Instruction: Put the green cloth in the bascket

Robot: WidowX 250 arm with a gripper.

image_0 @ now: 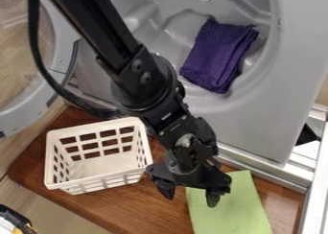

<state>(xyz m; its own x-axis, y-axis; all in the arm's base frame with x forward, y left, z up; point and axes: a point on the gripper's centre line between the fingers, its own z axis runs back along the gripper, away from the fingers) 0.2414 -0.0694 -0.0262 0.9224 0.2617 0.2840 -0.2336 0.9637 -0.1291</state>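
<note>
My gripper will make the rest of the thin green cloth fold and hang down below when I lift the cloth, because the gripper is over one end of it.
Black gripper hangs low over the wooden surface, its two fingers spread apart and nothing seen between them. The light green cloth lies flat on the wood at the bottom, right of centre; one finger overlaps its upper left part in the view, and whether they touch I cannot tell. Left of the gripper stands the white plastic basket, upright, with slotted walls and no contents visible. The gripper's left side is close to the basket's right wall.
Behind the gripper is a grey machine drum with a folded purple cloth inside. Its round door stands open at the left. A metal rail runs along the right, and a dark object sits at the lower left corner.
</note>
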